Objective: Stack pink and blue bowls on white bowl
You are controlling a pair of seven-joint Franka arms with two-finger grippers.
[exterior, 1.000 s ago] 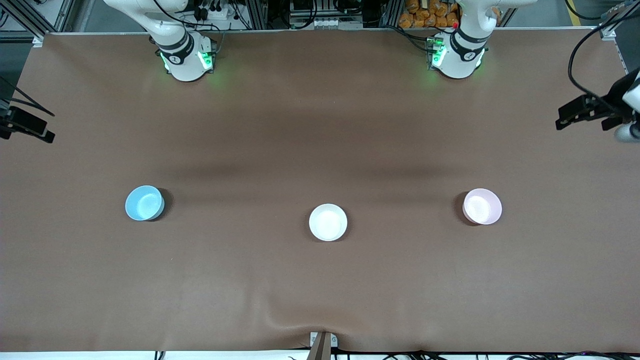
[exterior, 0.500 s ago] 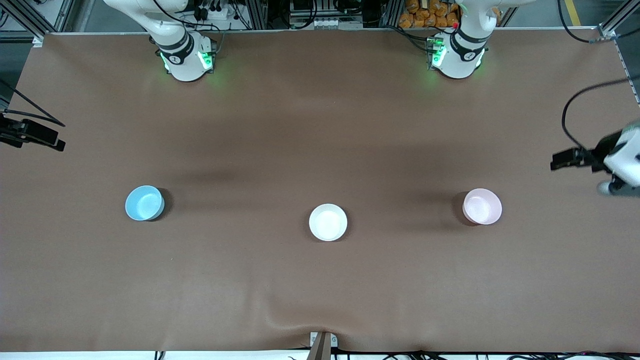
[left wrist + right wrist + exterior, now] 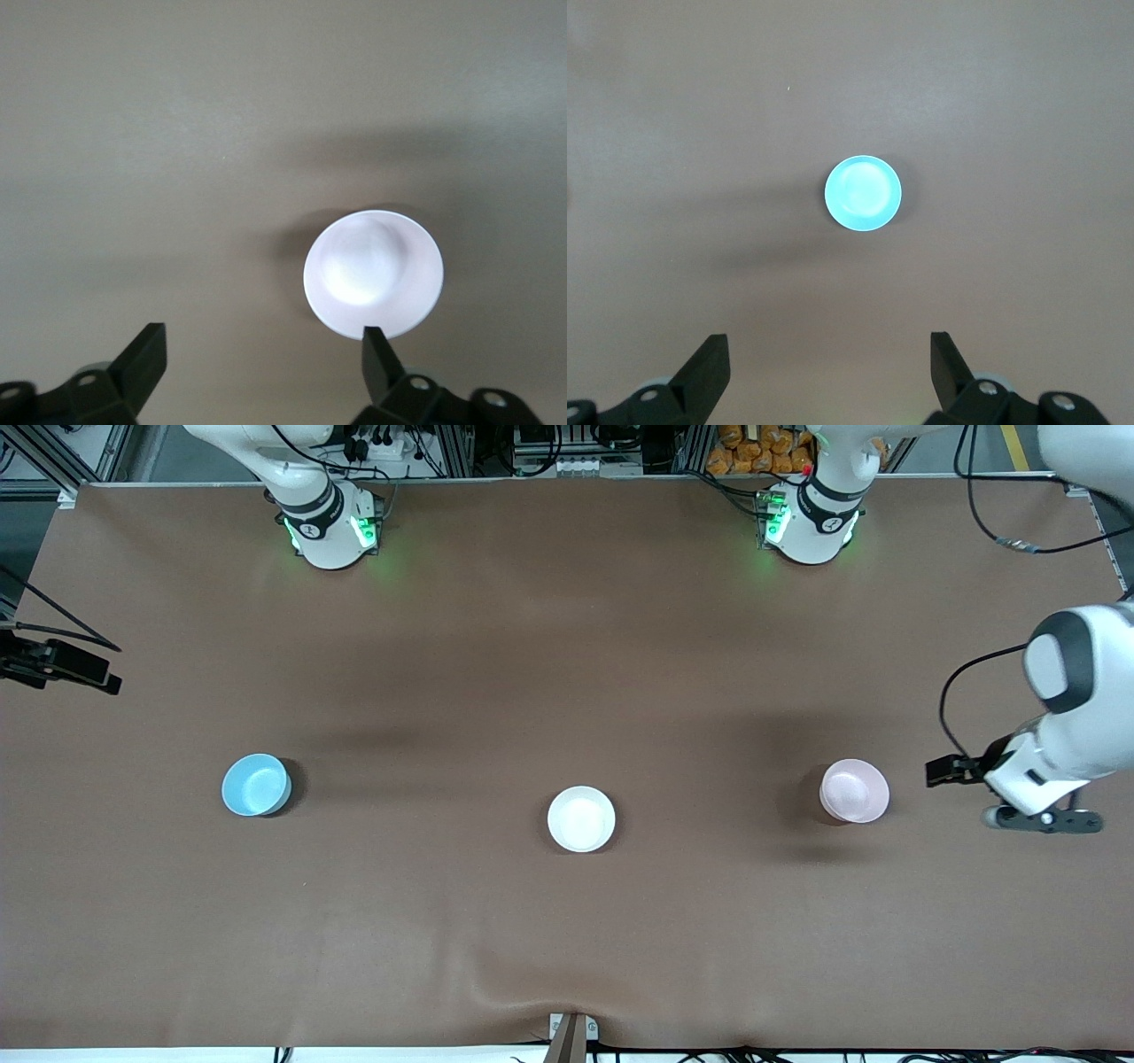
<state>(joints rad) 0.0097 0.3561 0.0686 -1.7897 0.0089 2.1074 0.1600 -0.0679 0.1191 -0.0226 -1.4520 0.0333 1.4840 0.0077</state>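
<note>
The pink bowl [image 3: 854,791] should fit inside the white bowl, rim over rim, when I lower it, because the white bowl stands empty [image 3: 581,818] and is just as wide.
Three bowls stand in a row on the brown table. The light blue bowl [image 3: 256,785] is toward the right arm's end, the white bowl [image 3: 581,818] is in the middle, and the pale pink bowl [image 3: 854,790] is toward the left arm's end. My left gripper [image 3: 946,771] is open and empty, in the air beside the pink bowl. In the left wrist view [image 3: 263,341], the pink bowl [image 3: 373,273] lies just past one fingertip [image 3: 372,341]. My right gripper [image 3: 96,676] is open and empty at the table's end. In the right wrist view [image 3: 829,345], the blue bowl [image 3: 863,193] lies well ahead.
The brown table cover [image 3: 567,646] is bare apart from the bowls, with a wrinkle at its near edge [image 3: 532,992]. The arm bases [image 3: 332,527] [image 3: 811,522] stand along the edge farthest from the front camera. A small bracket [image 3: 571,1032] sits at the near edge.
My left arm has swung down and inward, bringing its gripper close beside the pink bowl. My right gripper has shifted slightly inward over the table's end. The bowls have not moved.
</note>
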